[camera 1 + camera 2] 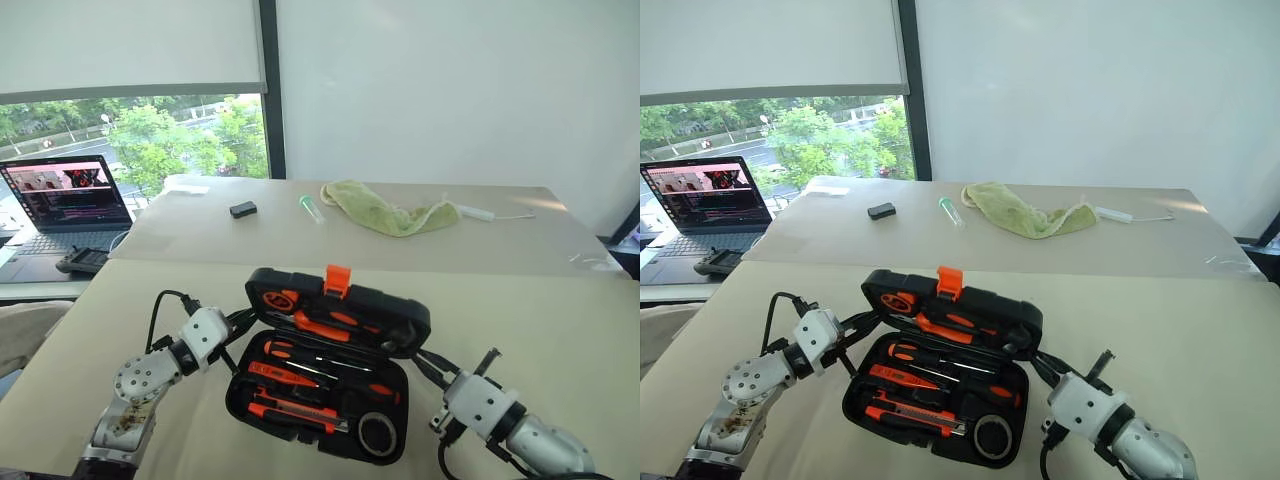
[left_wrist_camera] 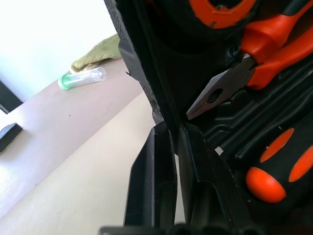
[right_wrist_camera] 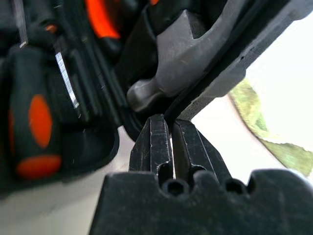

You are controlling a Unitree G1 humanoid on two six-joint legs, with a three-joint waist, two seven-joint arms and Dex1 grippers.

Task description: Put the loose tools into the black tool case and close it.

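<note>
The black tool case slants, its tape roll end [image 1: 378, 436] nearest me, so my right gripper should push that end back after the lid closes and before latching.
The black tool case [image 1: 238, 398] lies on the near table with its lid [image 1: 405, 322] tilted partway over the base and the orange latch [image 1: 338, 280] on top. In the base slots lie the loose tools: screwdrivers [image 1: 300, 353], a utility knife [image 1: 292, 411] and a black tape roll [image 1: 377, 433]. My left gripper [image 1: 244, 321] holds the lid's left edge [image 2: 146, 73] between its tips. At the lid's right edge [image 3: 230, 73], my right gripper [image 3: 169, 121] grips it between its fingertips. Pliers [image 2: 274, 49] and a hammer head [image 3: 168, 73] sit in the lid.
On the far table lie a small black box [image 1: 243, 209], a clear tube with a green cap [image 1: 311, 208], a green cloth [image 1: 385, 212] and a white cable [image 1: 482, 214]. An open laptop [image 1: 65, 195] and a black controller [image 1: 82, 261] sit at the left.
</note>
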